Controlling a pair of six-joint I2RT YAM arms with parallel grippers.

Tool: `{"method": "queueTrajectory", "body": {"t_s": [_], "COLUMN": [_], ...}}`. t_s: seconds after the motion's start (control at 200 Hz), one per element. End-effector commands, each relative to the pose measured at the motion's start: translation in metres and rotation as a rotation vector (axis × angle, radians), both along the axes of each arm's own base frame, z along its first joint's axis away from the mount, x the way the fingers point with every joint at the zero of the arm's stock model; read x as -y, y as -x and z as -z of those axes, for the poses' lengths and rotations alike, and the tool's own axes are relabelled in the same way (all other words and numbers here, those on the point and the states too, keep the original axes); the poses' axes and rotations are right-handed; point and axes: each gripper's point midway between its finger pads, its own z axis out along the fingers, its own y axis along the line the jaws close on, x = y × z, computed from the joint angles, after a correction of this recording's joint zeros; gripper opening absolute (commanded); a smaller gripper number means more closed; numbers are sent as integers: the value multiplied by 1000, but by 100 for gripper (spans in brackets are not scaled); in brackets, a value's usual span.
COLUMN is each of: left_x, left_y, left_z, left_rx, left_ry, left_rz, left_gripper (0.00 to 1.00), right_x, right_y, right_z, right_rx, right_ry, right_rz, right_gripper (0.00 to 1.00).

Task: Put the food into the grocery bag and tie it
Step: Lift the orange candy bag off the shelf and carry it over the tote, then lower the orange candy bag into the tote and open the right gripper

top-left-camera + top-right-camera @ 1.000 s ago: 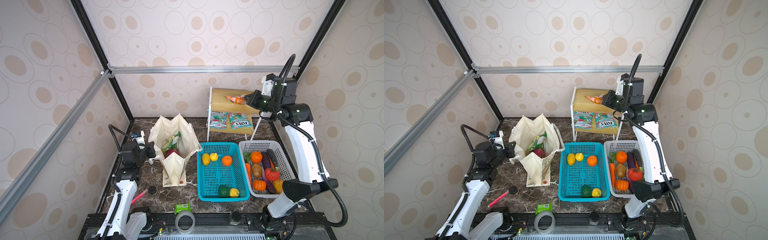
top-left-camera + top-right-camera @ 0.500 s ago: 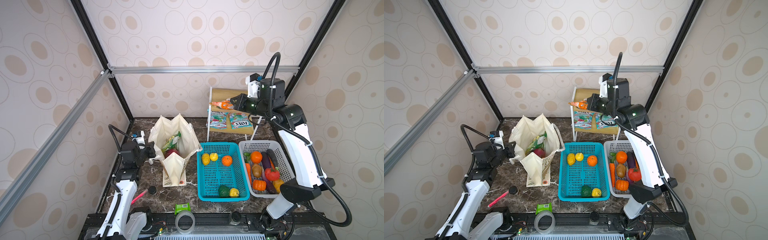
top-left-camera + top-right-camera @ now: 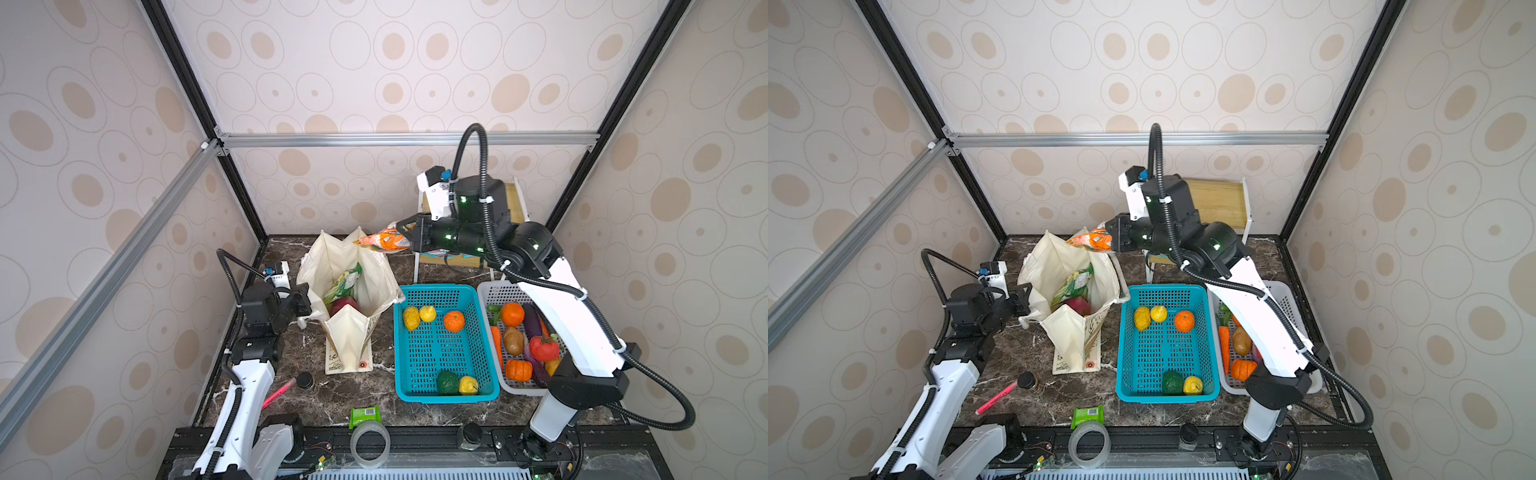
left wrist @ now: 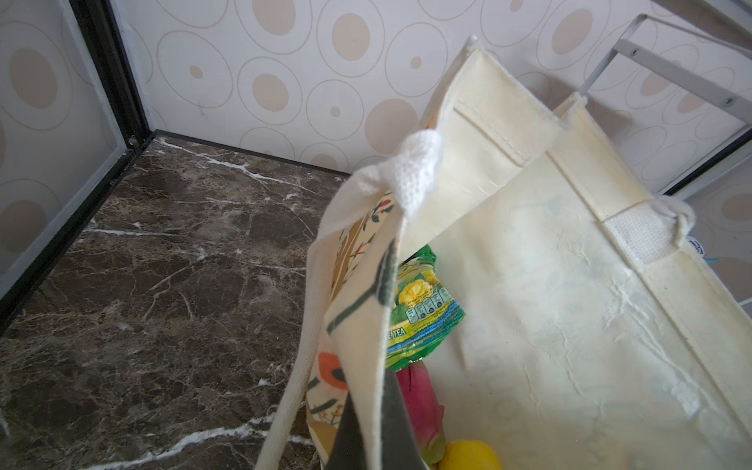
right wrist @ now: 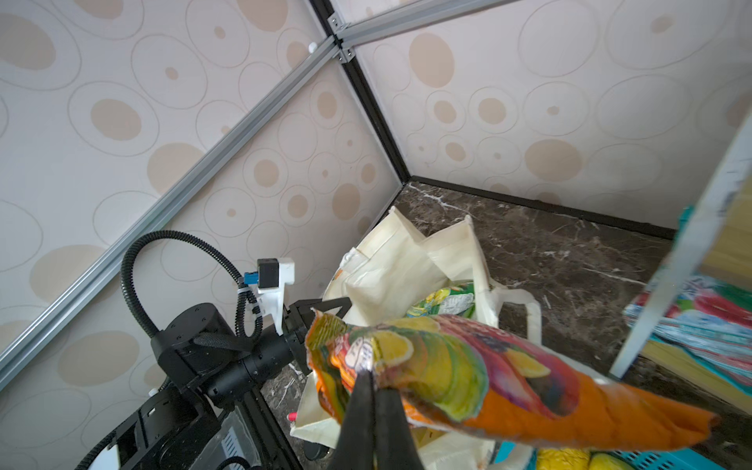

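Note:
The orange snack packet is clear above the grocery bag's rim, so the robot's right gripper should carry on into the bag's wide opening and release it above the dragon fruit.
The cream grocery bag stands open on the dark marble, left of the baskets. My left gripper is shut on the bag's near wall and holds the mouth open. Inside lie a green snack packet, a pink dragon fruit and a lemon. My right gripper is shut on an orange snack packet. The packet hangs in the air just above the bag's far rim.
A blue basket holding lemons, an orange and a green fruit sits right of the bag. Beside it stands a white basket of vegetables. A small shelf stands at the back. A tape roll, a green pack and a pink pen lie in front.
My right arm has swung left from the shelf with the orange packet, which now hangs over the bag's far rim. The left arm and the bag have not moved.

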Motion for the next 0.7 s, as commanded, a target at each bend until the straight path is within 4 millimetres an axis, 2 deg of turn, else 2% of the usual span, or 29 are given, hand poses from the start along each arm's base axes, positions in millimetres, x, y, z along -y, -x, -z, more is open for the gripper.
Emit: {"method": "queueTrajectory", "body": {"t_s": [0.0,0.185,0.29,0.435,0.445,0.48,0.585,0.695], "left_x": [1,0,0,-1,-1,0,0,1], "left_y": [1,0,1,1,1,1,1,1], "left_z": [-18,-17,-18,-18,-18,-18,-19,-20], "left_rx": [57,52,54,56,55,55,59,61], "left_ry": [-12,-15,-17,-19,-19,-19,-16,-14], "left_rz": [11,8,5,3,3,4,8,9], "left_gripper": [0,0,0,0,0,0,0,0], "right_x": [-39,-94,-111,-110,-110,-106,-96,-87], "right_y": [-1,2,-5,-12,-12,-13,-9,0], "right_z": [7,48,75,127,139,156,189,211], "right_rx": [-20,-139,-197,-251,-267,-282,-300,-283], "right_ry": [-49,-98,-85,30,51,85,161,255], "right_rz": [-92,-256,-279,-249,-243,-225,-200,-191], "right_gripper": [0,0,0,0,0,0,0,0]}}
